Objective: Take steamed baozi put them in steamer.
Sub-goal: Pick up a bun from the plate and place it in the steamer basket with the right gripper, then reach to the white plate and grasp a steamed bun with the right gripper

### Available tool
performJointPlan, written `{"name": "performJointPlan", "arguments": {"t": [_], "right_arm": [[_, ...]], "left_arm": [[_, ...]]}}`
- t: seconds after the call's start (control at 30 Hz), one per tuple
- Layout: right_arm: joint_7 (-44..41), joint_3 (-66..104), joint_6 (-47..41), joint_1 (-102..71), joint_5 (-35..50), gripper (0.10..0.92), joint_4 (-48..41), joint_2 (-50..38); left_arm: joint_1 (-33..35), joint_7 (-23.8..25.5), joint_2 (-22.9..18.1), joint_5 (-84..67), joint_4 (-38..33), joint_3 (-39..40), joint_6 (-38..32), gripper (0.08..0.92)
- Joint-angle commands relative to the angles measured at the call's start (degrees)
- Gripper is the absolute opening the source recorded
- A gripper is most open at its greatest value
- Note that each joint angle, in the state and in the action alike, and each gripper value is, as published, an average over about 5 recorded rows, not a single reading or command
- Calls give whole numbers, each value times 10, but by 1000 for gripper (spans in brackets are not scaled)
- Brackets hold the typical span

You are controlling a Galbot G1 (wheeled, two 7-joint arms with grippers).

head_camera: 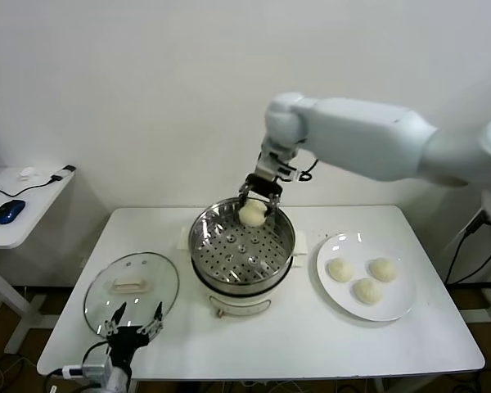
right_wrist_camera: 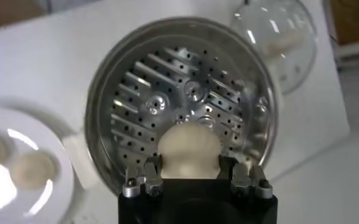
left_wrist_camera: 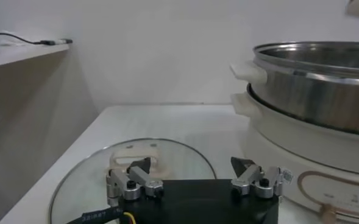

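My right gripper should keep going down until the baozi point(head_camera: 252, 214) rests on the open far part of the perforated tray point(head_camera: 234, 228), then let go. The baozi is hanging over that part now.
My right gripper point(head_camera: 254, 202) is shut on a cream-white baozi point(head_camera: 252, 214) and holds it over the far rim of the steel steamer point(head_camera: 204, 246), whose perforated tray is bare. In the right wrist view the baozi point(right_wrist_camera: 189, 150) sits between the fingers above the tray point(right_wrist_camera: 167, 91). Three more baozi point(head_camera: 339, 269) point(head_camera: 383, 268) point(head_camera: 366, 290) lie on a white plate point(head_camera: 334, 303) to the steamer's right. My left gripper point(head_camera: 134, 318) is open and empty low at the table's front left, over the glass lid point(head_camera: 131, 286).
The glass lid with a white handle point(left_wrist_camera: 133, 159) lies flat left of the steamer. The steamer's white base and handle point(left_wrist_camera: 250, 71) stand close to the left gripper point(left_wrist_camera: 192, 171). A side table with a blue mouse point(head_camera: 9, 210) is at far left.
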Motion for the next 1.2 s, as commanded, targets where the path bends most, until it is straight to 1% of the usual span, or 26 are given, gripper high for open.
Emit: {"name": "performJointPlan", "arguments": {"t": [0.03, 0.17, 0.4, 0.57, 0.67, 0.73, 0.83, 0.93, 1.0, 1.1, 1.2], "right_arm": [[36, 67, 150, -101, -179, 628, -131, 74], [44, 82, 146, -124, -191, 628, -165, 91], [52, 98, 135, -143, -208, 628, -200, 98], [57, 107, 131, -149, -205, 635, -220, 99], [70, 109, 132, -151, -201, 686, -230, 102], [81, 109, 133, -151, -197, 742, -236, 105], [72, 104, 138, -142, -180, 802, -232, 105], [46, 83, 141, -117, -129, 820, -212, 93], [26, 62, 138, -88, -74, 822, -185, 75], [-11, 8, 99, -20, 57, 823, -117, 30], [-24, -72, 5, 62, 216, 823, -27, -39]], "left_arm": [[2, 0, -1, -1, -4, 0, -1, 823], [2, -1, -1, -3, -5, 0, -1, 823], [3, -3, -2, -5, -1, 2, -4, 823], [1, -4, -1, -6, 3, 2, -5, 823], [-1, -5, -1, -6, 4, 1, -4, 823], [-2, -6, -1, -6, 4, 1, -3, 823], [-4, -6, -1, -6, 5, 1, -2, 823], [-3, -6, -2, -7, 3, 1, -1, 823], [-3, -5, -3, -7, -1, 1, 0, 823], [-2, -3, -4, -6, -6, 3, 1, 823], [-2, -2, -4, -5, -9, 4, 2, 823]]}}
